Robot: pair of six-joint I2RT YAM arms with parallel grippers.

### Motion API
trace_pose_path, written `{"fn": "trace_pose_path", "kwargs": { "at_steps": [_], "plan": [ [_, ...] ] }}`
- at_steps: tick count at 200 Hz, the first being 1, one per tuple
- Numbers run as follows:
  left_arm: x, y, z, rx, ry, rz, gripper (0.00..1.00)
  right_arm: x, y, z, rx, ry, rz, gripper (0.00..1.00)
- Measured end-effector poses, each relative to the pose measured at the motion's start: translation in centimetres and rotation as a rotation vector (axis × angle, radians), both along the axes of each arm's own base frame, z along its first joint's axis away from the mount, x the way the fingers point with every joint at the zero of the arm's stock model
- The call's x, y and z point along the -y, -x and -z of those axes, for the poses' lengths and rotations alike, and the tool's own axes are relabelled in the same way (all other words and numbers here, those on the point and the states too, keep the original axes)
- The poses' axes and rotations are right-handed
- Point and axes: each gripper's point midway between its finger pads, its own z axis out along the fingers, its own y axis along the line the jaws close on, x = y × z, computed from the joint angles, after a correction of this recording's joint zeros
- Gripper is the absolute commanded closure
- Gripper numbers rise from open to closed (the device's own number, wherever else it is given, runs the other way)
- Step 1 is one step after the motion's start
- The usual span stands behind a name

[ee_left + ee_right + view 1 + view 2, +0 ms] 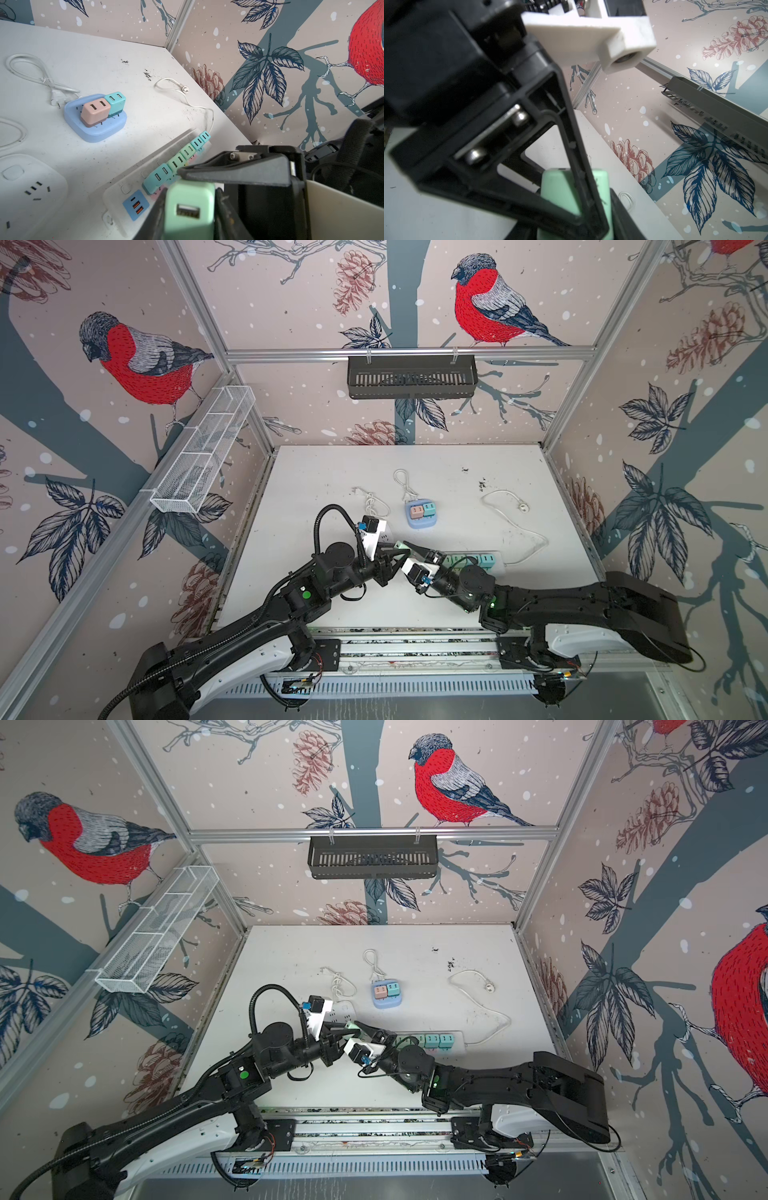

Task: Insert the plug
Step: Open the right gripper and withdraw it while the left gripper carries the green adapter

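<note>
Next, I open my right gripper and move it away before my left gripper puts the plug into the white socket block, because both grippers are shut on the mint-green plug.
A mint-green plug with a USB port hangs well above the table, off the near end of the white power strip. In the left wrist view my left gripper is shut on the plug, one dark finger on each side. My right gripper is shut on the same plug, and one of its fingers crosses over the plug's top. In both top views the left gripper and right gripper meet tip to tip. Several teal and green plugs sit in a row in the strip.
A blue socket pad holding a pink and a teal plug lies behind the grippers. A white socket block with a coiled cord lies at the left. The strip's white cable runs right. A black basket and a wire shelf hang on the walls.
</note>
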Motion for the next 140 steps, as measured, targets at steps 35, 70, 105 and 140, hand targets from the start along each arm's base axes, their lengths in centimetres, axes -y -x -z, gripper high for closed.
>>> {"fn": "trace_pose_path", "kwargs": {
  "at_steps": [35,70,105,140],
  "plan": [
    [0.0,0.1,-0.1,0.013,-0.004,0.007,0.93,0.0,0.1,-0.1,0.0,-0.004,-0.007,0.82],
    [0.1,0.1,0.0,0.017,-0.009,0.011,1.0,0.2,0.2,0.0,-0.004,-0.003,-0.008,0.01],
    [-0.5,-0.6,0.0,0.089,-0.057,-0.028,1.0,2.1,0.9,-0.2,-0.014,-0.037,-0.013,0.0],
    [-1.9,-2.5,-0.4,0.21,-0.14,-0.14,1.0,5.8,1.4,-2.0,-0.024,-0.138,0.017,0.0]
  ]
}}
